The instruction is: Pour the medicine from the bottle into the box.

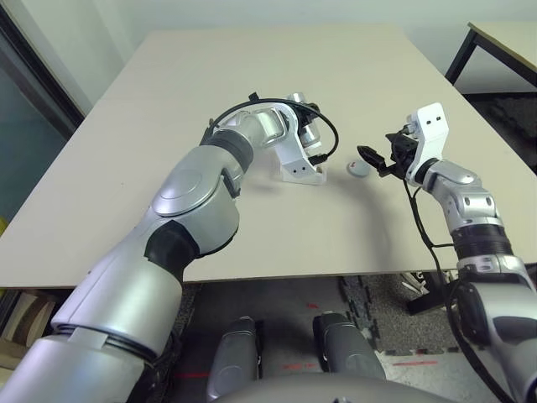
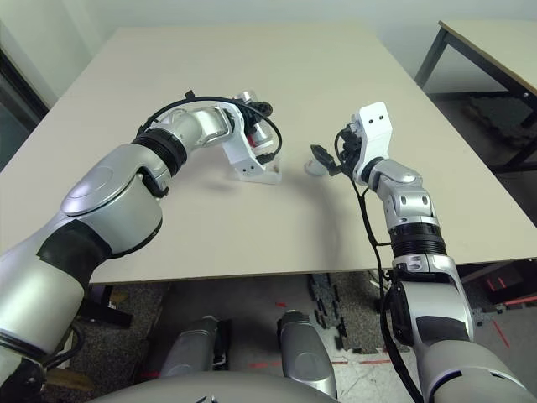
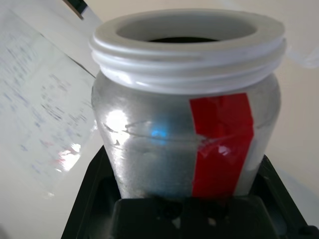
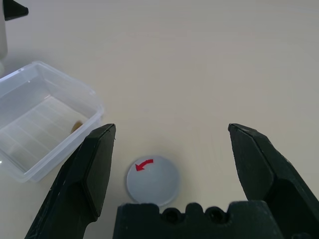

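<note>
The medicine (image 4: 76,126) is in the box, so my left gripper should go on turning the bottle upright and lowering it next to the box (image 2: 198,170) until the bottle's base stands flat.
My left gripper (image 1: 308,126) is shut on the bottle (image 3: 184,144) above the middle of the table. The bottle is silver with a red label strip, and its wide mouth has no cap on it. The box (image 4: 45,124), a shallow clear plastic tray, lies on the table with one small yellowish-brown piece of medicine (image 4: 76,126) inside near its wall. The grey round cap (image 4: 152,180), marked with a red arrow, lies on the table beside the box. My right gripper (image 1: 375,159) hangs open just right of the cap, its fingers (image 4: 94,169) spread wide with nothing between them.
The beige table (image 1: 252,67) stretches bare behind both grippers. Its front edge (image 1: 336,273) runs close below my right forearm. A second table with black legs (image 1: 503,42) stands off to the far right.
</note>
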